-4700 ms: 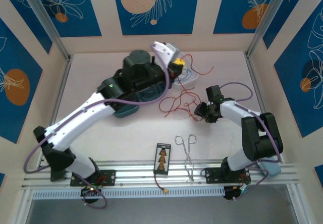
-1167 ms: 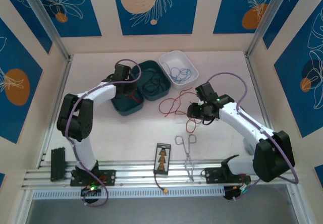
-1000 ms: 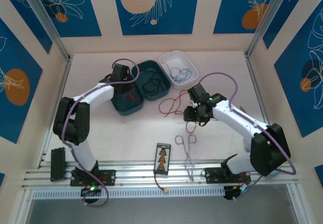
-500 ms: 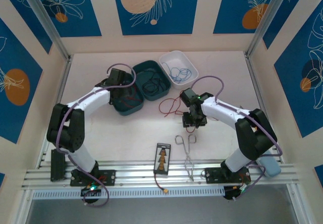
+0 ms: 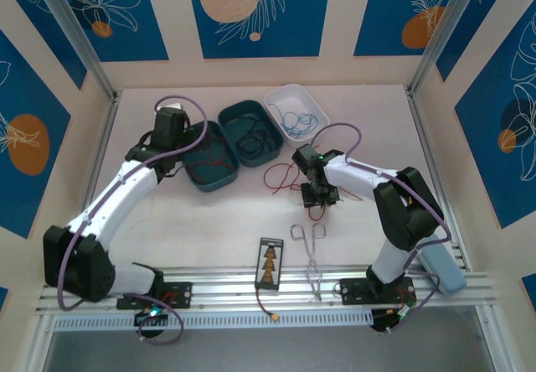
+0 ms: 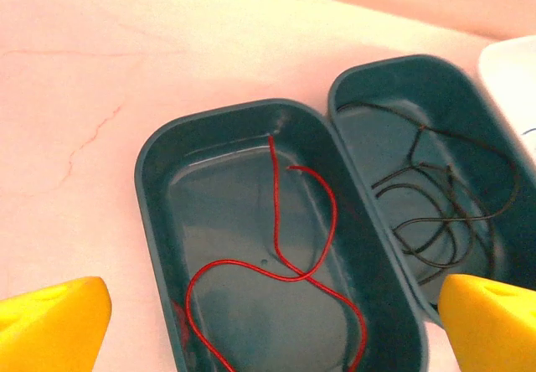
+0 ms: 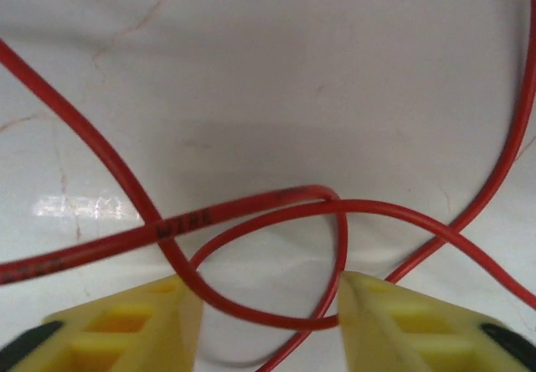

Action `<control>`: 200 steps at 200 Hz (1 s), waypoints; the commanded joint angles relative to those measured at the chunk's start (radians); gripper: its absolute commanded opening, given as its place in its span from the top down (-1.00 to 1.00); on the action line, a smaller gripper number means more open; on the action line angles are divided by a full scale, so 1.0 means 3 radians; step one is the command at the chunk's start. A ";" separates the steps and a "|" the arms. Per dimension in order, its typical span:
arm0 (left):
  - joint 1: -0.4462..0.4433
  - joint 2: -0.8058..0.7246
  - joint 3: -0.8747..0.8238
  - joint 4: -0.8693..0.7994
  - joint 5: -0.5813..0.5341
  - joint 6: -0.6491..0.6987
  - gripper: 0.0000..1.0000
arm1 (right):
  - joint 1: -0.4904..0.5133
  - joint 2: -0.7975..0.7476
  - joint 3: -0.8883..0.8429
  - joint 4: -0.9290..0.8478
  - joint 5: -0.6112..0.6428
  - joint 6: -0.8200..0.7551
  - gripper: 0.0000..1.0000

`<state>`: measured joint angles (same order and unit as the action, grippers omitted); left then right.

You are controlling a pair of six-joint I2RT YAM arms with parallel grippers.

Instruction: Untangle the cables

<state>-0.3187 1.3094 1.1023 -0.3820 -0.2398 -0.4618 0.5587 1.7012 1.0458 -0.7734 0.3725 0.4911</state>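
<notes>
The red cable (image 5: pixel 266 172) outside the trays sticks out past my right gripper. My open left gripper keeps moving over until its fingers close around that cable (image 5: pixel 289 186).
A red cable (image 6: pixel 322 221) lies loose in the left teal tray (image 6: pixel 146 188). My left gripper (image 6: pixel 268 330) hangs above it, open and holding nothing; from above it (image 5: pixel 186 156) is over that tray (image 5: pixel 194 181). A black cable (image 6: pixel 435 213) lies coiled in the second teal tray (image 6: pixel 335 95), and a blue cable (image 5: pixel 295 123) sits in the white tray (image 5: pixel 272 97). Another red cable (image 5: pixel 285 175) sprawls in loops on the table. My right gripper (image 5: pixel 318 194) is low over it. Its jaws (image 7: pixel 268 322) stand apart, with a loop of that red cable (image 7: pixel 251 209) lying between the yellow fingers (image 7: pixel 126 330).
Silver forceps (image 5: pixel 310 250) and a small black card with orange marks (image 5: pixel 270 265) lie near the front. An aluminium rail (image 5: pixel 251 292) runs along the near edge. Walls close in the table on three sides.
My left gripper opened and drew back to the left, leaving the red cable in the teal tray. My right gripper moved left and down onto the red cable on the table, its jaws narrowing.
</notes>
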 commanded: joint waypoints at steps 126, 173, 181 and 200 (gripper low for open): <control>0.0034 -0.0702 -0.0299 0.0150 0.0815 0.0145 -1.00 | -0.0080 -0.1122 0.0308 -0.0387 -0.0441 -0.0006 1.00; 0.0028 -0.0613 -0.0280 0.0234 0.1151 0.0132 -1.00 | -0.0495 -0.1401 0.0379 -0.0401 -0.1484 0.0033 1.00; 0.0026 -0.0589 -0.0278 0.0245 0.1203 0.0131 -1.00 | -0.0550 -0.1476 0.0389 -0.0373 -0.1668 0.0035 1.00; 0.0025 -0.0527 -0.0271 0.0270 0.1299 0.0129 -1.00 | -0.0658 -0.1636 0.0504 -0.0365 -0.1939 0.0038 1.00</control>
<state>-0.3180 1.1278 1.0206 -0.3294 0.0731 -0.4358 0.3897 1.2827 1.1469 -0.8764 0.0006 0.4988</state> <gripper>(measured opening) 0.998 0.047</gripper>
